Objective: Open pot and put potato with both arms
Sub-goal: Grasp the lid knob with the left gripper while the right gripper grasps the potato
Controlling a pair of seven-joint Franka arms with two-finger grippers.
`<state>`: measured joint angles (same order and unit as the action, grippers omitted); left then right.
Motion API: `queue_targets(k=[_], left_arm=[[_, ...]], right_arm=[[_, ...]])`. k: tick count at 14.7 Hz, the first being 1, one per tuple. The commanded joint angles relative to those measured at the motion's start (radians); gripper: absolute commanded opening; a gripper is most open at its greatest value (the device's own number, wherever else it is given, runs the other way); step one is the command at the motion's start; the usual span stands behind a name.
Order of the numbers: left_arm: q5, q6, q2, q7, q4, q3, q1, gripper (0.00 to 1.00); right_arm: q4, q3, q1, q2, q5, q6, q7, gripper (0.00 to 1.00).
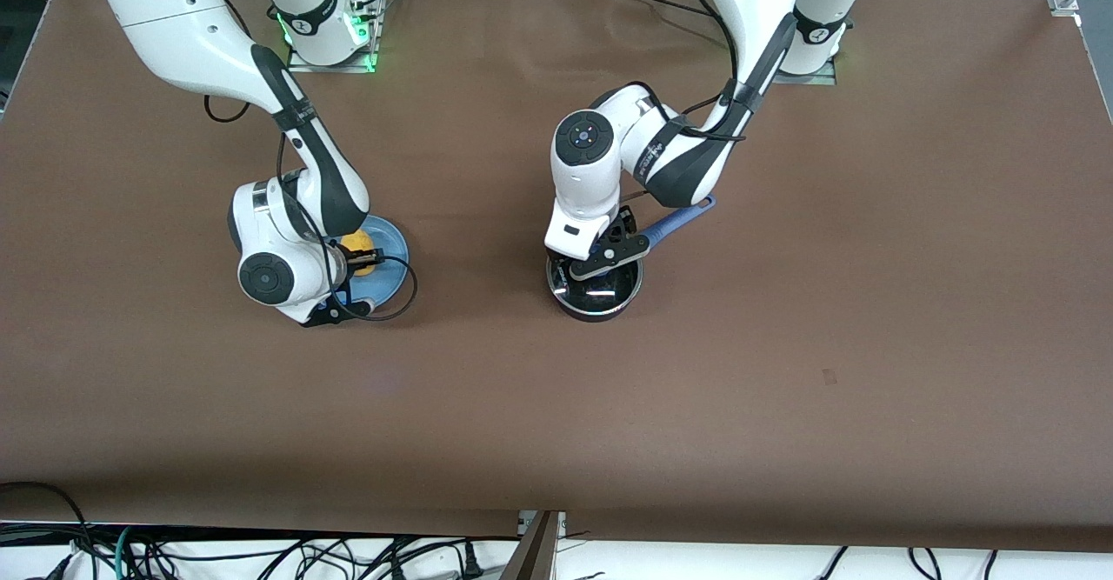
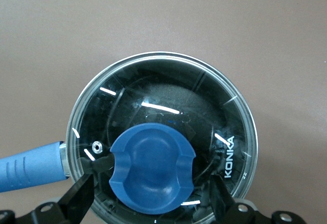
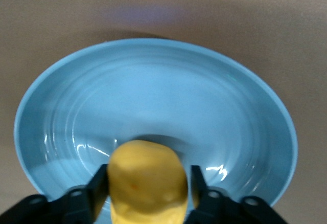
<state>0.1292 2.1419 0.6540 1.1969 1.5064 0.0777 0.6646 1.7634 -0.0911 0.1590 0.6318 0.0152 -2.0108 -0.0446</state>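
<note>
The glass lid is on top of the black pot, so next my left gripper takes the lid away by its blue knob before my right gripper brings the potato.
The black pot stands mid-table with its glass lid on and its blue handle pointing toward the left arm's base. My left gripper is low over the lid, open, with a finger on each side of the blue knob and a gap on at least one side. The yellow potato lies on the blue plate toward the right arm's end. My right gripper is shut on the potato, low over the plate.
Brown table cloth lies all round the pot and the plate. A black cable loops from the right wrist over the plate's near rim. The table's near edge and loose cables run along the bottom of the front view.
</note>
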Motion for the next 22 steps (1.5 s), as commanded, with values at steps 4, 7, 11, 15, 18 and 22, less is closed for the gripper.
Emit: queue_targets(k=[4,7,11,15,18,22], left_arm=[[0.049,0.015,-0.020,-0.014,0.031,-0.009,0.010,0.94],[0.049,0.015,-0.020,-0.026,0.032,-0.007,0.009,0.89],[0.049,0.016,-0.020,-0.026,0.032,-0.007,0.007,0.74],[0.049,0.015,-0.022,-0.026,0.031,-0.007,0.006,0.51],[0.047,0.012,-0.024,-0.026,0.031,-0.007,0.004,0.41],[0.038,0.004,-0.045,-0.058,0.026,-0.007,-0.014,0.37]], right_arm=[[-0.041,-0.002,-0.004,-0.041,-0.012,0.072,-0.052,0.23],[-0.113,-0.001,-0.007,-0.049,-0.012,0.138,-0.049,0.23],[-0.196,0.001,-0.013,-0.050,-0.012,0.211,-0.051,0.23],[-0.206,0.001,-0.013,-0.058,-0.014,0.211,-0.051,0.23],[-0.226,-0.001,-0.013,-0.058,-0.014,0.211,-0.049,0.23],[-0.226,0.001,-0.013,-0.058,-0.015,0.211,-0.051,0.23]])
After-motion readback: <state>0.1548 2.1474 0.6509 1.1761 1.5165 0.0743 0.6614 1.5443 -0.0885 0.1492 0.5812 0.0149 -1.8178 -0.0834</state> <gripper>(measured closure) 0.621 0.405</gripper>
